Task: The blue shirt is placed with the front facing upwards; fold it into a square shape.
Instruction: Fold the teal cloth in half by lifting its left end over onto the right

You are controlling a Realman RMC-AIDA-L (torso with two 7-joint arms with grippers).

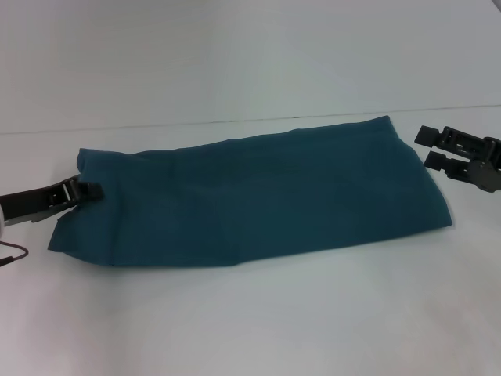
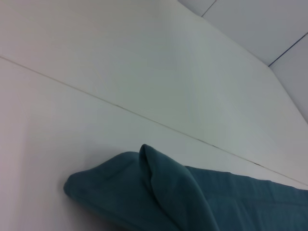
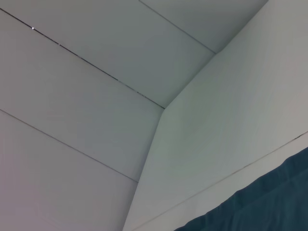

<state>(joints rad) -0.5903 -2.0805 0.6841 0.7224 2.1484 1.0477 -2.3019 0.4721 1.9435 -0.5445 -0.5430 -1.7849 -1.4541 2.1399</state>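
The robot's left gripper should drag the shirt toward its own side before it folds the held end point(image 1: 88, 223) over, because the shirt's far end point(image 1: 423, 176) lies close to the right gripper.
The blue shirt point(image 1: 258, 196) lies on the white table as a long folded band of plain teal cloth, running from left to right; no print or collar shows. My left gripper point(image 1: 88, 190) is at the band's left end, shut on its edge. In the left wrist view the shirt point(image 2: 159, 192) rises there in a pinched ridge. My right gripper point(image 1: 430, 147) hovers just off the band's far right corner, open and apart from the cloth. A teal corner of the shirt point(image 3: 269, 202) shows in the right wrist view.
The white table point(image 1: 250, 321) stretches wide in front of the shirt. A thin seam point(image 1: 235, 121) runs across the surface behind the shirt. White walls meet in a corner point(image 3: 163, 108) beyond.
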